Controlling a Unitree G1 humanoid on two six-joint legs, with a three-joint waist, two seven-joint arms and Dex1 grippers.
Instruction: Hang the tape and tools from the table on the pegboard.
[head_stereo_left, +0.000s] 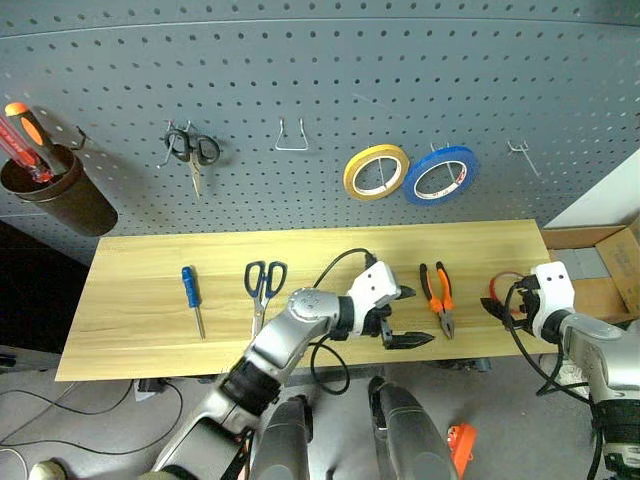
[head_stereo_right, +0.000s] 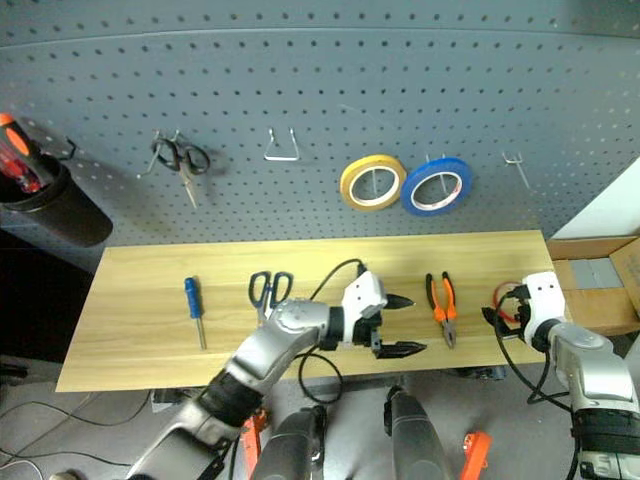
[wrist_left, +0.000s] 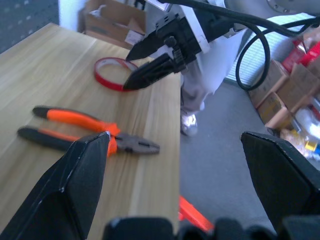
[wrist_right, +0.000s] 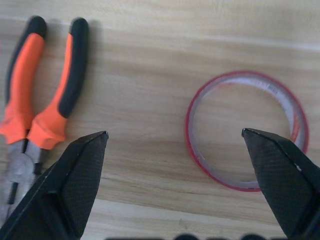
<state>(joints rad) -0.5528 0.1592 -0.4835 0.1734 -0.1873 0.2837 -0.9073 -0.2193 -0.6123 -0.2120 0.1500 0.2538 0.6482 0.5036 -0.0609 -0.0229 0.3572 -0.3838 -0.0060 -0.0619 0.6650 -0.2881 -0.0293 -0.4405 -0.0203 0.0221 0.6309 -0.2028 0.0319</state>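
With one finger over the red tape's open middle (wrist_right: 234, 134) and the other outside its rim, my right gripper keeps lowering and closes on that rim (wrist_right: 189, 133).
The red tape (wrist_right: 191, 132) lies flat near the right end of the table (head_stereo_left: 140, 260). My right gripper (wrist_right: 174, 132) hovers open just over it, its fingers straddling the ring's left part. The orange-and-black pliers (head_stereo_left: 438, 295) lie to the left of the tape. My left gripper (head_stereo_left: 408, 317) is open beside the pliers at the front edge, pointing right toward them, holding nothing. Blue-handled scissors (head_stereo_left: 263, 285) and a small blue screwdriver (head_stereo_left: 190, 290) lie further left. The pegboard (head_stereo_left: 400, 70) rises behind the table.
On the pegboard hang a yellow roll (head_stereo_left: 376, 171), a blue roll (head_stereo_left: 440, 174) and small black scissors (head_stereo_left: 192, 150). A dark cup (head_stereo_left: 60, 195) with red and orange screwdrivers hangs at far left. Bare hooks (head_stereo_left: 291, 140) sit between. A cardboard box (head_stereo_left: 600, 265) stands right of the table.
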